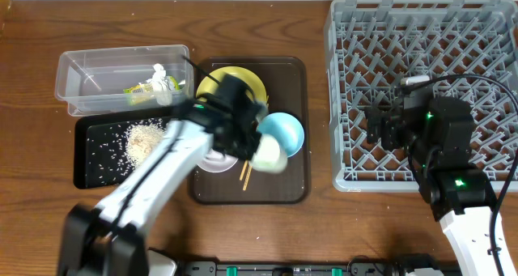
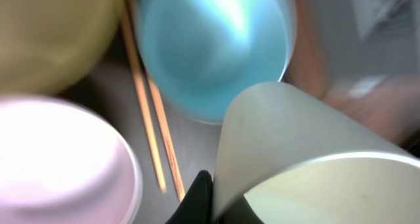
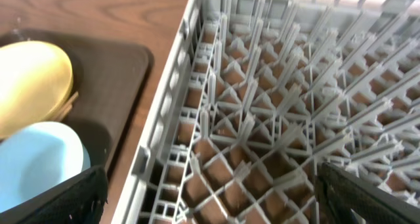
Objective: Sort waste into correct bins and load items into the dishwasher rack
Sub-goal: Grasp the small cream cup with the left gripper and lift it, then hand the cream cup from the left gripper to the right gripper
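The small pale green cup is in my left gripper, far from the grey rack (image 1: 368, 82). I should lift the cup (image 1: 271, 155) and pass it to my right gripper.
My left gripper (image 1: 257, 143) is shut on the rim of the small pale green cup (image 1: 269, 154) and holds it tilted above the brown tray, next to the light blue bowl (image 1: 285, 130). In the left wrist view the cup (image 2: 308, 152) fills the lower right, with one finger (image 2: 201, 199) against its wall. Below lie the blue bowl (image 2: 210, 46), white bowl (image 2: 59, 158), chopsticks (image 2: 147, 106) and yellow plate (image 2: 52, 33). My right gripper (image 1: 380, 130) is open and empty over the grey rack (image 1: 421, 33); its view shows the rack's lattice (image 3: 262, 119).
The dark brown serving tray (image 1: 291, 187) holds the yellow plate (image 1: 235, 82), white bowl (image 1: 215, 159) and chopsticks (image 1: 244, 176). The clear tub (image 1: 89, 65) holds the wrapper (image 1: 142, 90) and tissue (image 1: 164, 77). The black tray (image 1: 93, 167) holds rice (image 1: 144, 138).
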### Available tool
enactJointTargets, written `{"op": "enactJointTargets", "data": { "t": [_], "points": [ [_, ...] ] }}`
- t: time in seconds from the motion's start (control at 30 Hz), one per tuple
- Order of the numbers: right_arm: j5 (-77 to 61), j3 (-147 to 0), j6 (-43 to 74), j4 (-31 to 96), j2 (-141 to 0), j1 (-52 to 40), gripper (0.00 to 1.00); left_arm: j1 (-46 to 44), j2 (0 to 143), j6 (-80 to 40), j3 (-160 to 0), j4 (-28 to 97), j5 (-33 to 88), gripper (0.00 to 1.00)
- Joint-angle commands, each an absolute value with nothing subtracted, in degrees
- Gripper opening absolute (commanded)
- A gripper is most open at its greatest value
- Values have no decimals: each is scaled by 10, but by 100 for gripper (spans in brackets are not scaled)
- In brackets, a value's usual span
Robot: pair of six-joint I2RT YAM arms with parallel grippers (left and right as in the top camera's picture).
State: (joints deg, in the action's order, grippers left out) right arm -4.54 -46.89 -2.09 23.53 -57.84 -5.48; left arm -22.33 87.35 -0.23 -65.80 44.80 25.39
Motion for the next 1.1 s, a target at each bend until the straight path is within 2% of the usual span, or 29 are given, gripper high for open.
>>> {"op": "enactJointTargets", "data": {
  "t": [0.0,0.17,0.3,0.43,0.73,1.07],
  "points": [
    [-72,-480,-9,219,-584,-58,99,-153,837,-24,-678,407,352,6],
    [-283,-480,-9,173,-633,-59,99,-64,868,-110,-677,291,557,6],
    [-503,-480,-38,102,-705,-71,99,-53,920,-165,-677,202,731,6],
    [-635,-480,-55,11,-774,-85,99,-55,965,-181,-677,183,809,6],
    [-766,-480,-52,-206,-899,-107,99,-55,1009,-181,-677,180,886,6],
    [-732,-481,26,-336,-924,-124,99,-77,1009,-181,-677,180,893,6]
  ]
}}
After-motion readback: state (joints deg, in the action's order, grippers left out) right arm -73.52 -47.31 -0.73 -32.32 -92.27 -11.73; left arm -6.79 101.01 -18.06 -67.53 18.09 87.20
